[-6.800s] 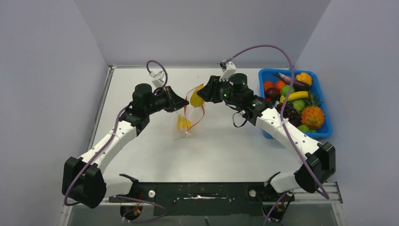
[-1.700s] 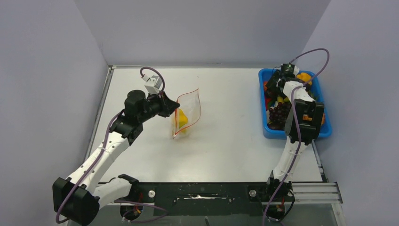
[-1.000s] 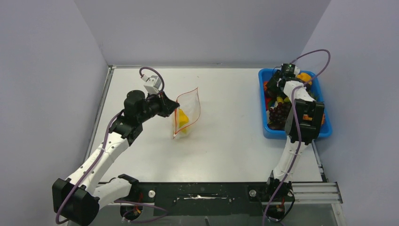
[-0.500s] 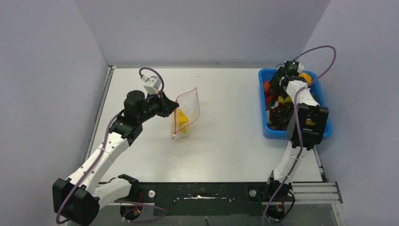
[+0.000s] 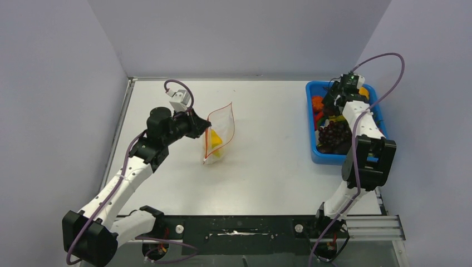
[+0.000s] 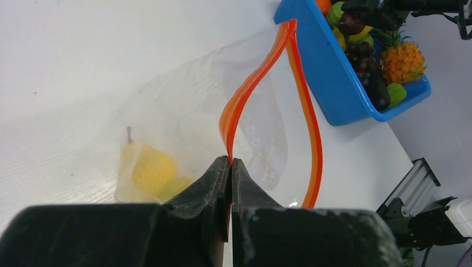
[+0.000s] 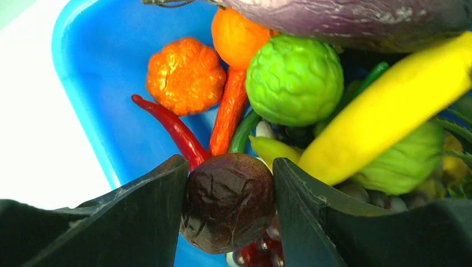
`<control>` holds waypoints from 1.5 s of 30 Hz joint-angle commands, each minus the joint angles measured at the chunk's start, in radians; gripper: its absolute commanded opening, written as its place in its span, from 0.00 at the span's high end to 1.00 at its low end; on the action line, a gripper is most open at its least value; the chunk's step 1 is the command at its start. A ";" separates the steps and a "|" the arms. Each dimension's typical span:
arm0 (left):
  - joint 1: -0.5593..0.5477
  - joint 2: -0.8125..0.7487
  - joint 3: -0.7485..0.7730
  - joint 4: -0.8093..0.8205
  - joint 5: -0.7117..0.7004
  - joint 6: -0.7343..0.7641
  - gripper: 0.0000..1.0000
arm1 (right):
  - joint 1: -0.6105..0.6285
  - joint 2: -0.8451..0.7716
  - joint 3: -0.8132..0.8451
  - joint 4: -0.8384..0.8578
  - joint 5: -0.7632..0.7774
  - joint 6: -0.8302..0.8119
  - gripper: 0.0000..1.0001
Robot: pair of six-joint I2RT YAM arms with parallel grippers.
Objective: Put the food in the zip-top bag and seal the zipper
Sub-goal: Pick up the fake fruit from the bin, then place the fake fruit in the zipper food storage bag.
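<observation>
My right gripper should keep going toward the zipper opening [image 5: 222, 129] and let go inside, because the maroon fruit [image 7: 228, 202] is clear of the other food and the bag's opening is wide open.
The clear zip-top bag [image 5: 220, 133] stands open mid-table, a yellow food piece [image 6: 146, 169] inside. My left gripper [image 6: 230, 161] is shut on the near lip of its red zipper strip [image 6: 251, 89] and holds the mouth open; it also shows in the top view [image 5: 203, 129]. My right gripper [image 7: 229, 192] is over the blue bin [image 5: 321, 157] and is shut on a dark maroon round fruit [image 7: 229, 203], held above the other food: an orange pumpkin piece [image 7: 184, 75], a green round piece [image 7: 294, 79], a yellow banana [image 7: 384, 114], a red chilli [image 7: 173, 129].
The blue bin sits at the table's right edge, full of toy food, with purple grapes [image 5: 334, 133] at its near end. Grey walls close the left, back and right sides. The right arm's elbow [image 5: 370, 161] rises beside the bin's near corner.
The right arm left the bag and went to the blue bin. In the last second its wrist rose a little and its elbow swung right. The left gripper and bag have barely moved.
</observation>
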State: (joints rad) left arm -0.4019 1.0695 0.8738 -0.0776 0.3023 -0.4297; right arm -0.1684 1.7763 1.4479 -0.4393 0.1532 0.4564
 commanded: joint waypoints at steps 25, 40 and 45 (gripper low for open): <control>0.015 0.069 0.088 0.125 -0.038 -0.134 1.00 | 0.537 -0.379 -0.048 0.129 -0.125 0.022 0.53; 0.015 0.091 0.087 0.172 -0.009 -0.188 1.00 | 0.796 -0.380 -0.143 0.439 -0.164 0.131 0.53; 0.015 0.090 0.084 0.183 0.005 -0.206 1.00 | 0.832 -0.320 -0.136 0.462 -0.179 0.155 0.52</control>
State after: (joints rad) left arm -0.3908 1.1728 0.9043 0.0078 0.2775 -0.6140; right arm 0.6361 1.4181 1.3041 -0.0822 -0.0124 0.5781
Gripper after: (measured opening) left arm 0.016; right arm 0.541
